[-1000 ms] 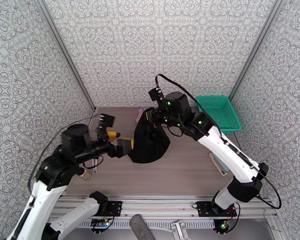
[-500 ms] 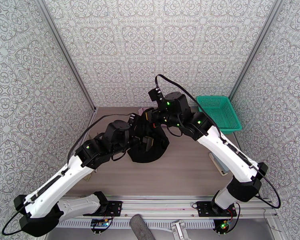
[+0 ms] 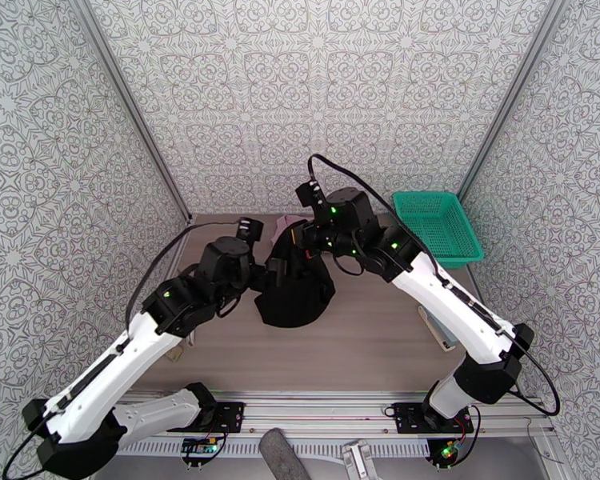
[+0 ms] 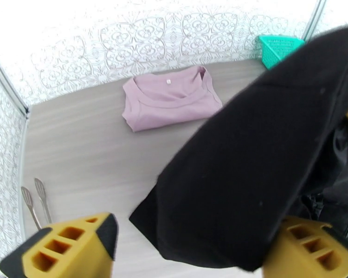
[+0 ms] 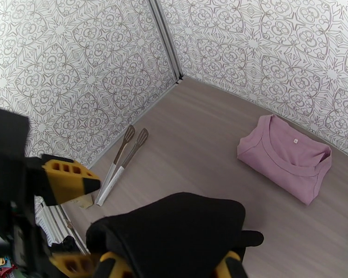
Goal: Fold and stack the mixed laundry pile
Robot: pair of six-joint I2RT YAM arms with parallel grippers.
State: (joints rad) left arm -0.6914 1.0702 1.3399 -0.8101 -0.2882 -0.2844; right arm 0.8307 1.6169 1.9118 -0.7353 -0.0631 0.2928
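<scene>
My left gripper should hold the garment's edge while my right gripper spreads the garment flat before folding, because the black garment hangs bunched from my right gripper.
The black garment (image 3: 294, 291) hangs in a bunch from my right gripper (image 3: 306, 234), which is shut on its top, and its lower part hangs above the table. In the right wrist view the black cloth (image 5: 174, 228) bulges between my right gripper's (image 5: 171, 269) yellow fingertips. My left gripper (image 3: 270, 274) sits at the garment's left edge. Its jaws stand wide apart, with the black fabric (image 4: 248, 149) lying between the fingers (image 4: 67, 246). The mauve-pink shirt (image 4: 171, 103) lies folded flat at the back of the table, behind the black garment (image 5: 287, 158).
A teal mesh basket (image 3: 438, 224) stands at the back right corner. Metal tongs (image 5: 125, 158) lie along the left wall. A small flat object (image 3: 436, 326) lies by the table's right edge. Patterned walls close in three sides.
My left arm has swung in from the left side of the table to the black garment, and its jaws now straddle the cloth's edge. My right gripper has kept hold and shifted slightly.
</scene>
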